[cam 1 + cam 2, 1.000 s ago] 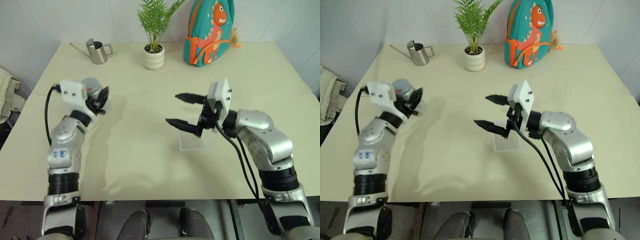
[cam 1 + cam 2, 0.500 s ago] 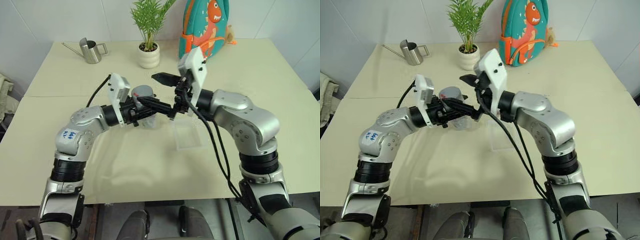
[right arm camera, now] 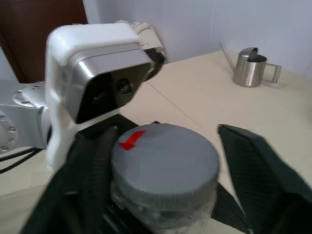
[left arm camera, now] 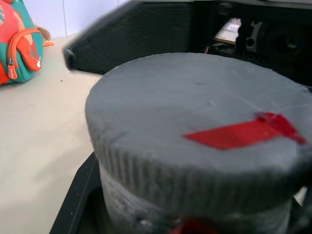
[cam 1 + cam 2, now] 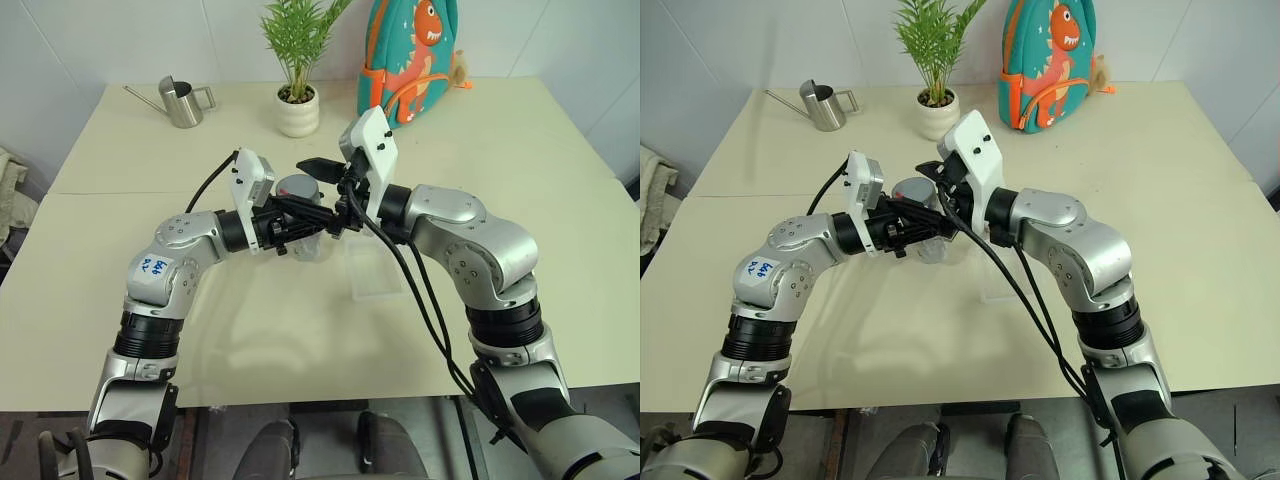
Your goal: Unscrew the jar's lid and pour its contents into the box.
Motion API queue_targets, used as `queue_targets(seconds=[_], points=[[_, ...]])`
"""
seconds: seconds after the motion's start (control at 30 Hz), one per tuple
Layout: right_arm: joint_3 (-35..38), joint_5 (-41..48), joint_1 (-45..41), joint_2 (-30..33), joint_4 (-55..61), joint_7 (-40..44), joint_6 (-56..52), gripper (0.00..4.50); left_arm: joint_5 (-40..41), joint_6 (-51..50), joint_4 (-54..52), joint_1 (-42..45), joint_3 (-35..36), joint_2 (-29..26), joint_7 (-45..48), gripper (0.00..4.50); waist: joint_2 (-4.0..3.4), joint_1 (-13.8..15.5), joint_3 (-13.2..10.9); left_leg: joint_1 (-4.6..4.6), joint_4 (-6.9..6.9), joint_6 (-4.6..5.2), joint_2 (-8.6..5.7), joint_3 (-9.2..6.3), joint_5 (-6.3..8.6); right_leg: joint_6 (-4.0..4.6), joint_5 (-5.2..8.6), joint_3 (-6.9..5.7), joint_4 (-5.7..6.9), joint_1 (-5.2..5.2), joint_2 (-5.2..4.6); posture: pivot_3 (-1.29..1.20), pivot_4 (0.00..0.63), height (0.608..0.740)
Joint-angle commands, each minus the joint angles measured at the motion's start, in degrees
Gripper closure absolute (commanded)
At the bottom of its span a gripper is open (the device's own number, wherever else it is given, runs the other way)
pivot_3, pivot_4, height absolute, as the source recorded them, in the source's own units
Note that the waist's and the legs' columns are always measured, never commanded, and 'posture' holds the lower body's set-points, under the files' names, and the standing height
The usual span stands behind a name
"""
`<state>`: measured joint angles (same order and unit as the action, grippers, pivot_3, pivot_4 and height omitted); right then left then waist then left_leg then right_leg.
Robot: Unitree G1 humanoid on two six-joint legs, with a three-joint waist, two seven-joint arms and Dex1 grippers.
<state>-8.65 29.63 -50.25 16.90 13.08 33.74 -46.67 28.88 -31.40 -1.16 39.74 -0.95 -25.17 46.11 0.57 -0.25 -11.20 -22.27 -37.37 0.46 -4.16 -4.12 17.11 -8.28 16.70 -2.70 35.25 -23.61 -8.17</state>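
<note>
The jar (image 4: 165, 207) is tilted in my left gripper, so next my right gripper moves away from the lid (image 5: 298, 186) while my left gripper straightens the jar before the next twist.
The grey jar (image 5: 310, 243) hangs above the table's middle with my left gripper (image 5: 315, 215) shut around its body. Its flat grey lid (image 5: 297, 187), marked with a red strip, is on top. My right gripper (image 5: 310, 192) reaches in from the right and is closing around the lid, one finger (image 3: 253, 175) on each side of its ribbed rim. The wrist views show the lid (image 4: 195, 122) close up, still seated on the jar. The clear plastic box (image 5: 375, 270) lies on the table just right of and below the jar. The contents are hidden.
At the table's far side stand a steel watering can (image 5: 185, 100), a white pot (image 5: 298, 112) with a green plant, and a teal dinosaur backpack (image 5: 415, 55). A cloth (image 5: 10, 170) lies off the table's left edge.
Both arms swung in from the sides and met over the table's middle. In the last half second the right gripper's wide-open fingers began to close around the lid.
</note>
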Motion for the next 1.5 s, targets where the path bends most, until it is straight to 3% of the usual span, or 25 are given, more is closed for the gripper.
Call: queue_targets(seconds=[0.03,0.2,0.43,0.57,0.77,0.97,1.23,1.5], points=[[1.39,0.58,-0.36,0.56,1.58,1.01,0.63,1.94,-0.06,2.09,-0.63,1.16,0.8,-0.53,1.88,2.42,0.0,0.01,0.0,0.0,0.0,0.0,0.0,0.0,0.0,0.0,0.0,0.0,0.02,0.0,0.0,0.0,0.15,0.74],[0.86,1.64,-0.3,2.16,0.86,6.44,2.31,1.94,0.51,5.01,1.84,2.74,0.22,-1.22,8.18,2.42,0.0,0.05,0.0,0.0,-0.05,0.0,-0.01,0.0,0.0,0.0,0.0,0.0,0.05,0.0,0.0,0.0,0.15,0.74],[0.22,7.21,-4.94,10.6,-2.35,31.28,7.33,1.94,8.16,2.85,7.87,8.45,0.17,-3.3,30.5,2.42,0.0,0.02,0.0,-0.06,-0.09,0.06,-0.02,0.07,-0.03,-0.01,0.0,-0.02,-0.03,0.02,0.01,0.0,0.15,0.74],[0.74,9.47,-7.93,12.56,-3.79,36.56,6.6,1.94,7.35,2.86,8.41,9.94,-1.25,-4.39,35.53,2.42,0.0,-0.09,0.0,-0.04,-0.08,0.07,0.01,0.06,-0.03,0.0,0.0,-0.03,-0.05,0.04,0.01,0.0,0.15,0.74],[1.14,9.14,-8.11,12.39,-3.87,35.45,6.29,1.94,6.38,5.84,8.72,9.11,-0.06,-3.19,34.51,2.42,0.0,0.01,0.0,-0.06,-0.19,0.06,0.03,0.04,-0.03,0.0,0.0,-0.02,0.04,0.03,0.0,0.0,0.15,0.74],[3.12,9.55,-7.42,12.01,-3.85,32.51,5.36,0.06,6.01,7.95,8.88,8.41,1.4,-2.71,32.48,2.42,0.0,0.08,0.0,-0.06,-0.31,0.06,0.0,0.03,-0.03,0.0,0.0,-0.02,0.14,0.03,-0.03,0.0,0.15,0.74],[7.77,8.17,-5.68,10.93,-3.26,22.66,5.65,0.06,3.42,10.16,9.78,7.2,3.37,-2.66,27.01,2.42,0.0,0.16,0.0,-0.07,-0.38,0.07,-0.02,0.02,-0.03,-0.01,0.0,-0.01,0.22,0.03,-0.07,0.0,0.15,0.74],[4.29,8.88,-4.14,6.54,1.88,17.05,2.64,0.06,1.34,11.8,11.87,8.13,1.99,-0.88,24.07,2.42,0.0,0.04,0.0,-0.07,-0.37,0.06,-0.03,0.02,-0.03,-0.01,0.0,-0.01,0.26,0.0,-0.07,0.0,0.15,0.74]])
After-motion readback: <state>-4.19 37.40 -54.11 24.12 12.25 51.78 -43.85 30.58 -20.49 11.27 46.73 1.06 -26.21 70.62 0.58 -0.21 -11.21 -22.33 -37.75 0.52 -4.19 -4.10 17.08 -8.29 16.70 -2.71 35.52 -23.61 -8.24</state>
